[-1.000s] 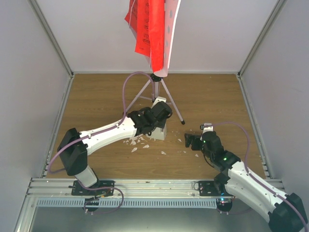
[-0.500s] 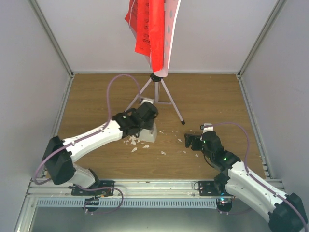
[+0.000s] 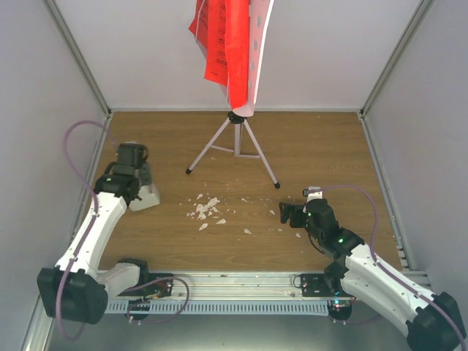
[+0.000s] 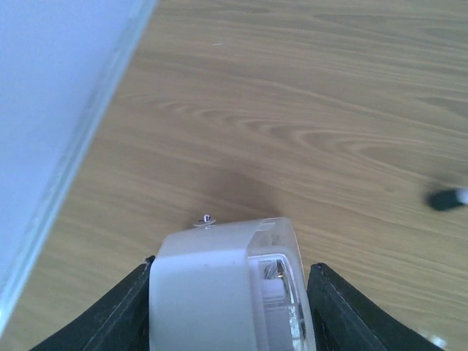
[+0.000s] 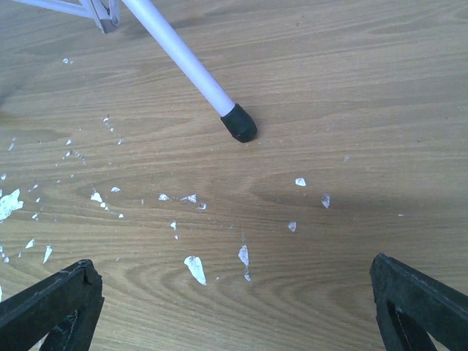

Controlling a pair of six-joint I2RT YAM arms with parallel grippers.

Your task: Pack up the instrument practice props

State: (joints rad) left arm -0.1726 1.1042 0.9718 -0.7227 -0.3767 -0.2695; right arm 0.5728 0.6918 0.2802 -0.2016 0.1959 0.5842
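The table's wood (image 3: 127, 214) beside the nearby wall is clear for the metronome, so I keep moving my left gripper toward that wall (image 3: 81, 150) and let go of the metronome once it stands there.
My left gripper (image 3: 141, 191) is shut on the small white metronome (image 3: 146, 197) at the left side of the wooden table, close to the left wall. In the left wrist view the metronome (image 4: 219, 292) fills the gap between both black fingers (image 4: 128, 311), just above the tabletop. The music stand rises at the back centre: a pale perforated plate (image 3: 257, 51) with red ribbed sheets (image 3: 223, 44) on silver tripod legs (image 3: 238, 142). My right gripper (image 3: 285, 213) is open and empty, low over the table right of centre, with one tripod leg (image 5: 183, 62) ahead of it.
Small white crumbs (image 3: 207, 208) are scattered over the middle of the table and lie under the right gripper (image 5: 194, 268). White enclosure walls (image 4: 58, 88) close in the left, back and right. A metal rail (image 3: 234, 281) runs along the near edge.
The left arm has swung from the table's centre, near the tripod, to the left wall, carrying the metronome with it. The right arm has not moved.
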